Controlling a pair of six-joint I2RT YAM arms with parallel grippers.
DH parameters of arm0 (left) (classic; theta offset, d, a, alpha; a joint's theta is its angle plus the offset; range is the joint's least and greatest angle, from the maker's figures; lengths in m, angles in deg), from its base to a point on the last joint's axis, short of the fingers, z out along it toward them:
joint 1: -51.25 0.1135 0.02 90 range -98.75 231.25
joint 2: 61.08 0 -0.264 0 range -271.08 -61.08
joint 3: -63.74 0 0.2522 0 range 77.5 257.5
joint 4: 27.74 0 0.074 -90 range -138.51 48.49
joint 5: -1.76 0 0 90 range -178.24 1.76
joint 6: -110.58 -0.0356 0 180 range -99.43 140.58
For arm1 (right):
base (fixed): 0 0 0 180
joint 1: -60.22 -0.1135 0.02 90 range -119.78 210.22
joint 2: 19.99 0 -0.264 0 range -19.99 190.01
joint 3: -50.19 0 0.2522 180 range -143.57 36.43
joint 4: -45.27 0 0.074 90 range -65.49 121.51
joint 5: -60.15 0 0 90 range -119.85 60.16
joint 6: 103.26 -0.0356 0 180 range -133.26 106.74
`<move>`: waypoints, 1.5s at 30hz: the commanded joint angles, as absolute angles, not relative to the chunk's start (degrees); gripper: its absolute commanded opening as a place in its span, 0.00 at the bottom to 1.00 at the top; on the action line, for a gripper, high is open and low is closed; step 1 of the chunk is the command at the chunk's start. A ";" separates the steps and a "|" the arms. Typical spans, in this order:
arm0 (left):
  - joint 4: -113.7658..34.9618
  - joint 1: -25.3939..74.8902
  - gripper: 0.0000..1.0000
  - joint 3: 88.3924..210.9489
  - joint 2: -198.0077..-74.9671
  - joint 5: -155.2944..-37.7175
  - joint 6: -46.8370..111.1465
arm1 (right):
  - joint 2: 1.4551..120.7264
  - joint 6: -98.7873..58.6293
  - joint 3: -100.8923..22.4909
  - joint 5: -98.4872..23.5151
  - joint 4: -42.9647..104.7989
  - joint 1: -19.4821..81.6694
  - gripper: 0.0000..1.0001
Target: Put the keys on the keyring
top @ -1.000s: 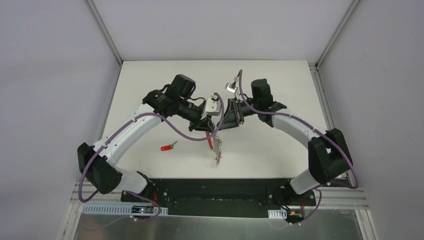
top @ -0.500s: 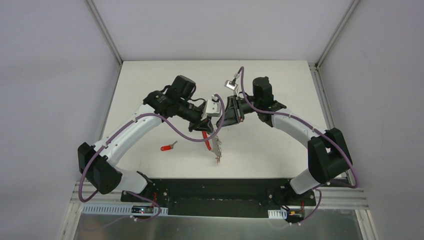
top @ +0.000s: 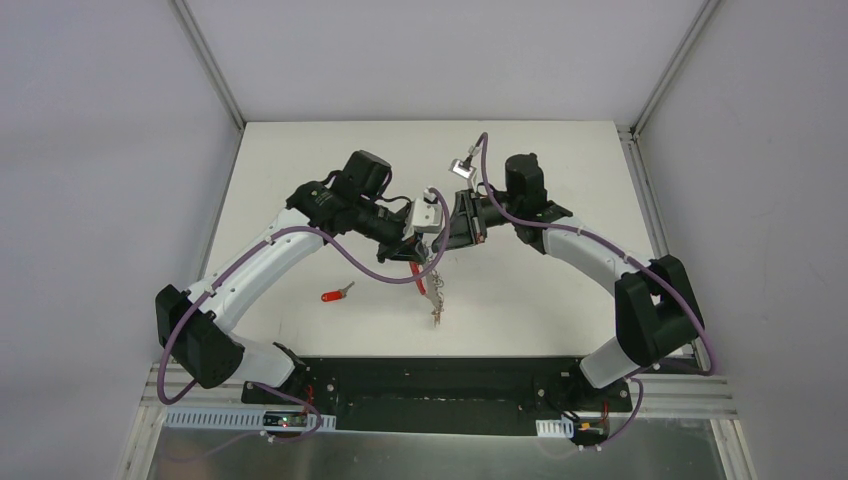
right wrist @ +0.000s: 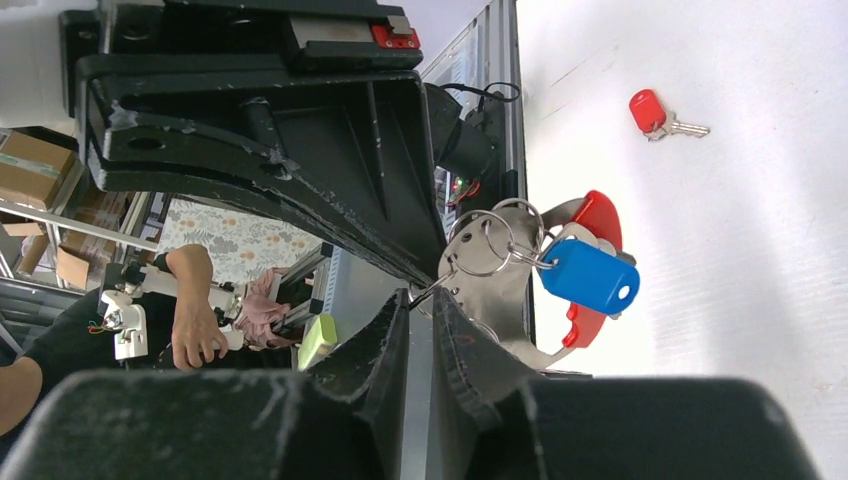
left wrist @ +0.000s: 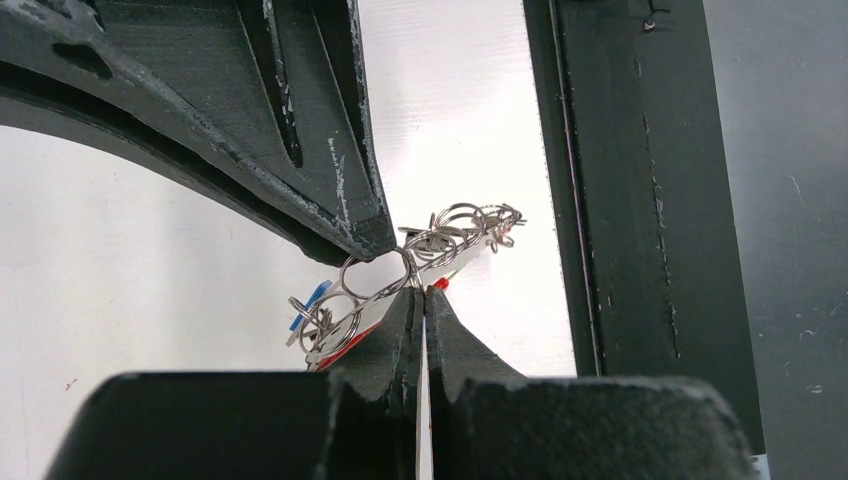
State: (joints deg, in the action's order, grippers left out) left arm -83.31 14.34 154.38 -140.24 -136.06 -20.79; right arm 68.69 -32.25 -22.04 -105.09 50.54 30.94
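Observation:
My right gripper has the ring wire (right wrist: 432, 292) crossing its fingers at a slant, so it should open, move back, turn and pinch the ring in line with its fingers.
The keyring (top: 433, 292), a bunch of grey rings on a red curved band with coloured tags, hangs above the table between my two grippers. My left gripper (top: 420, 250) is shut on one ring; in the left wrist view (left wrist: 420, 292) the rings (left wrist: 376, 281) sit at its tips. My right gripper (top: 440, 243) meets it from the right and is shut on a thin ring wire (right wrist: 422, 295). The blue tag (right wrist: 590, 277) and red band (right wrist: 597, 214) hang beside it. A red-headed key (top: 335, 294) lies alone on the table to the left; it also shows in the right wrist view (right wrist: 650, 110).
The white table (top: 540, 290) ends at a black base rail (top: 440, 380) along its near edge, also in the left wrist view (left wrist: 620, 200). Grey walls with metal corner posts close in the sides and back. Purple cables loop off both wrists.
The right wrist has shifted slightly up and toward the left gripper. The hanging keyring has swung a little. The red-headed key has not moved.

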 commanded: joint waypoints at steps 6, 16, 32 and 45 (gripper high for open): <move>-81.77 14.69 0.00 153.53 -138.62 -136.81 -21.88 | 69.11 -31.42 -24.01 -102.70 50.33 30.47 0.12; -81.69 14.69 0.00 152.94 -138.52 -136.04 -21.96 | 70.01 -38.00 -24.07 -101.35 55.99 30.45 0.11; -82.60 14.73 0.00 152.91 -138.71 -136.22 -22.68 | 70.39 -42.34 -22.41 -102.15 62.13 32.08 0.19; -79.83 15.74 0.00 154.23 -138.17 -140.45 -12.62 | 61.58 -26.36 -28.68 -102.84 34.18 36.42 0.29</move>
State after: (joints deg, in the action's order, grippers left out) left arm -82.32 15.33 152.44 -140.24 -136.28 -16.85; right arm 66.38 -32.51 -22.63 -101.22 48.00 36.41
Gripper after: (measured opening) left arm 0.009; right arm 0.289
